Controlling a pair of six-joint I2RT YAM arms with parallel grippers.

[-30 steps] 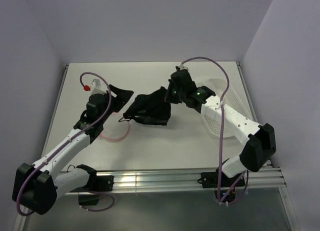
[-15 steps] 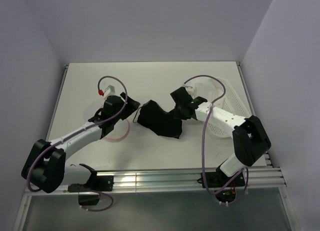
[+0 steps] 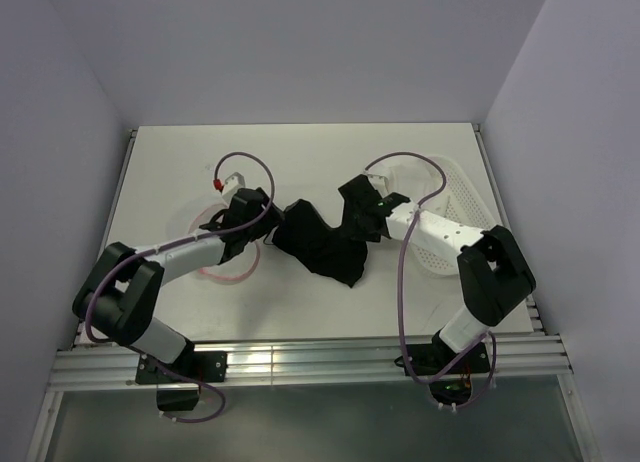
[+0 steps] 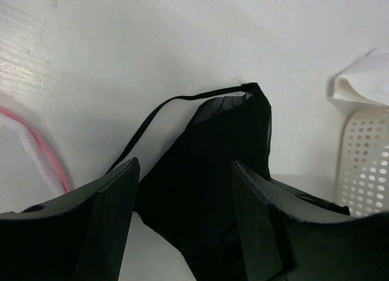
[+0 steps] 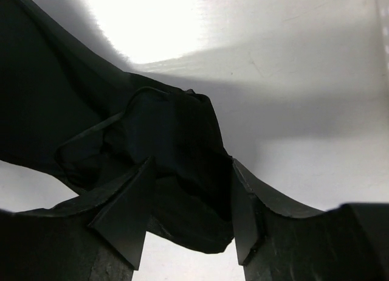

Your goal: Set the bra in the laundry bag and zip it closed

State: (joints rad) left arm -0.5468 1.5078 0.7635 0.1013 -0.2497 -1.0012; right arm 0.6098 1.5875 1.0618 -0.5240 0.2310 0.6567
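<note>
My left gripper should hold the cup (image 3: 297,228) near the laundry bag while my right gripper folds the other cup over, because the black bra (image 3: 322,246) lies spread out.
The black bra (image 3: 322,246) lies spread out on the table between my two grippers. My left gripper (image 3: 268,225) is at its left edge, open, with the fabric (image 4: 213,153) lying between the wide fingers and a thin strap (image 4: 146,120) trailing off to the left. My right gripper (image 3: 348,220) is at the bra's upper right, jaws apart around a fold of the fabric (image 5: 176,141). The laundry bag (image 3: 232,276) lies flat under my left arm, and only its pink trim (image 4: 45,156) and some white mesh show.
A white perforated basket (image 3: 452,217) stands at the right under my right arm, and it shows in the left wrist view (image 4: 364,159) with a white cloth (image 4: 364,83) on its rim. Purple cables loop above both wrists.
The right gripper has lowered the bra onto the table and opened its jaws. The left arm has lowered at the bra's left edge.
</note>
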